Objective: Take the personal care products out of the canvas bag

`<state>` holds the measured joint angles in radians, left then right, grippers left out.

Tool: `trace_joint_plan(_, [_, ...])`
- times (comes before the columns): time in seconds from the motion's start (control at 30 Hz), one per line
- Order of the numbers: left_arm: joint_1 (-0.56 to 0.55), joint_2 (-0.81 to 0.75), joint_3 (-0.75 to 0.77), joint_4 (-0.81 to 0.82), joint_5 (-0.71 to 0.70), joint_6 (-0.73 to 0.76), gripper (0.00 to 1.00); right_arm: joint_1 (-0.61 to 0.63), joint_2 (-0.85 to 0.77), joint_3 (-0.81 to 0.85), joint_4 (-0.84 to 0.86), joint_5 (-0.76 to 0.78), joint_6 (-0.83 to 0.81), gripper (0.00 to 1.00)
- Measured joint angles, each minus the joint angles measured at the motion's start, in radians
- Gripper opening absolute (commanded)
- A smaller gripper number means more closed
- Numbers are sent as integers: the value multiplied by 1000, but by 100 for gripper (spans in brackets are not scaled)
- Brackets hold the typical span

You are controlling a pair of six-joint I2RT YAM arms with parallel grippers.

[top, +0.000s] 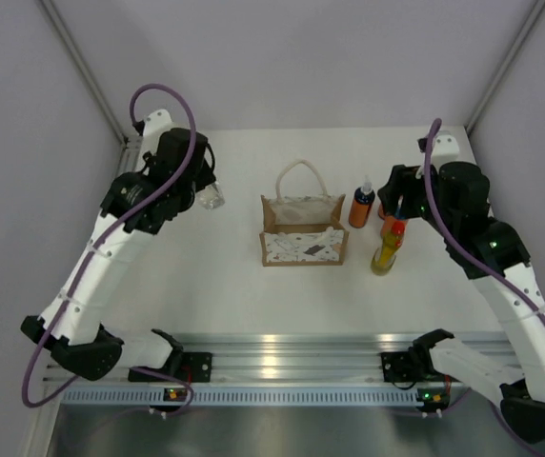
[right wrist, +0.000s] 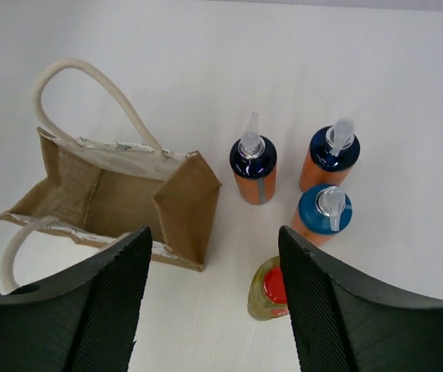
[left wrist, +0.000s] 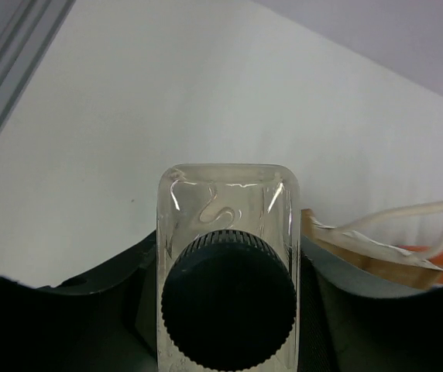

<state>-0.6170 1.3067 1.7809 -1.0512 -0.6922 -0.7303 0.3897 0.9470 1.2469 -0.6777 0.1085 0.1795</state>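
Observation:
The pale bottle (top: 211, 196) hangs clear of the canvas bag, above open tabletop (top: 221, 249). My left gripper goes on lowering the bottle until its bottom stands there, and then lets go.
The tan canvas bag (top: 301, 231) stands open in the middle of the table and looks empty inside in the right wrist view (right wrist: 105, 198). My left gripper (top: 203, 195) is shut on the pale bottle with the dark cap (left wrist: 225, 201), held to the left of the bag. My right gripper (right wrist: 214, 302) is open above the bottles standing right of the bag. These are two orange bottles with dark blue caps (right wrist: 252, 167) (right wrist: 330, 153), an orange one with a light-blue cap (right wrist: 324, 213) and an amber one with a red cap (right wrist: 272, 291).
The bag's white rope handles (right wrist: 90, 85) stick up and outward. Grey walls enclose the table at the back and sides. An aluminium rail (top: 282, 357) runs along the near edge between the arm bases.

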Motion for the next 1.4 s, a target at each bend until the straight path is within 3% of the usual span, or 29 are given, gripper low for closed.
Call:
trace_joint_plan(0.17, [171,27,-183,-7,88,4,0,0,-7,48,-21,9,11,82])
trace_joint_plan(0.3, [225,24,-326,13,145,19,0,0,-23,123,-67,31,12,87])
trace_joint_plan(0.4, [243,15,-430,60,189,24,0,0,-42,179,-96,54,7,99])
trace_joint_plan(0.67, [248,9,-621,166,277,47,0,0,-103,222,-193,147,-15,99])
trace_joint_plan(1.1, [247,-5,-771,307,311,64,0,0,-182,213,-312,231,-23,100])
trace_joint_plan(1.4, [229,0,-787,383,317,64,0,0,-187,200,-326,234,-22,99])
